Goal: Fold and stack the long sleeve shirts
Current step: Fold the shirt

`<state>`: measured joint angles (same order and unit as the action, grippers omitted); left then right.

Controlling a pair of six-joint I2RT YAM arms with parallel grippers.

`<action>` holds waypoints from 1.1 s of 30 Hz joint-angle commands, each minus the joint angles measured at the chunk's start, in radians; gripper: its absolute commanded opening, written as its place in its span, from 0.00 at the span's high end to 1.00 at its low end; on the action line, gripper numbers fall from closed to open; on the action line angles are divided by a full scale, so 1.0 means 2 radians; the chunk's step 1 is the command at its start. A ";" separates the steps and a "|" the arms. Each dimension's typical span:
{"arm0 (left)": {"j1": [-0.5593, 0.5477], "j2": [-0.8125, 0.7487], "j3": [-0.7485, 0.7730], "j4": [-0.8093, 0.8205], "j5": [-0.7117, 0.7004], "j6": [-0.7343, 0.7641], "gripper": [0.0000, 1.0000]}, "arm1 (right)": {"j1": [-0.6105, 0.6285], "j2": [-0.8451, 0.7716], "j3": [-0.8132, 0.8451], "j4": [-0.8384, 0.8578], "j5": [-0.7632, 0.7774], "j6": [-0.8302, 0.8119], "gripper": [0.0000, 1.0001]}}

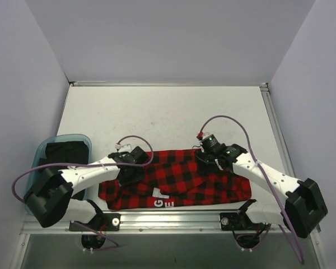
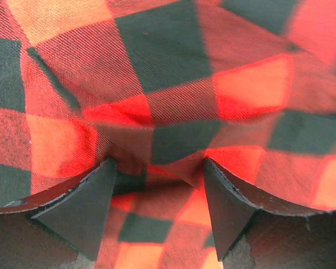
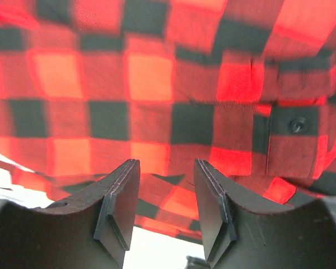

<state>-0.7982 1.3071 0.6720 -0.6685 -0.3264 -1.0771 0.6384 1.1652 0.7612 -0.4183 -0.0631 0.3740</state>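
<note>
I should turn the shirt lengthwise before I fold it, because it lies crosswise along the table's near edge. I should do that by swinging the shirt's end (image 1: 110, 193) under my left gripper away from me.
A red-and-black check long sleeve shirt (image 1: 185, 179) lies folded into a long band along the table's near edge, with white lettering (image 1: 161, 196) on its front fold. My left gripper (image 1: 131, 171) is down on its left part. In the left wrist view its jaws (image 2: 158, 162) stand wide and open, tips pressed into the cloth (image 2: 168, 56), which puckers between them. My right gripper (image 1: 208, 156) is at the shirt's far edge on the right. It (image 3: 166, 162) is open over the cloth, with more cloth (image 3: 151, 78) ahead and white table below.
A blue bin (image 1: 45, 148) with a dark folded garment (image 1: 67, 152) in it stands at the left, beside the left arm. A raised metal rail (image 1: 274, 129) runs along the table's right side. Grey walls enclose the table.
</note>
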 commanded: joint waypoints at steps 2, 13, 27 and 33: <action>0.026 0.058 0.031 0.018 0.004 0.009 0.28 | 0.027 0.059 -0.016 -0.034 0.029 0.002 0.57; 0.118 0.271 0.260 0.034 -0.002 0.155 0.27 | 0.073 0.157 -0.052 -0.018 -0.045 0.094 0.56; 0.154 0.519 0.701 0.040 0.014 0.357 0.19 | 0.194 0.249 0.149 0.045 -0.077 0.153 0.56; 0.162 0.401 0.626 0.042 -0.029 0.336 0.14 | 0.146 0.189 0.164 -0.020 -0.018 0.088 0.56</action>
<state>-0.4877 2.3028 1.9911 -0.6064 -0.3141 -0.4042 0.9852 1.6318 1.0885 -0.3283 -0.1829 0.6201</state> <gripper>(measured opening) 0.854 0.436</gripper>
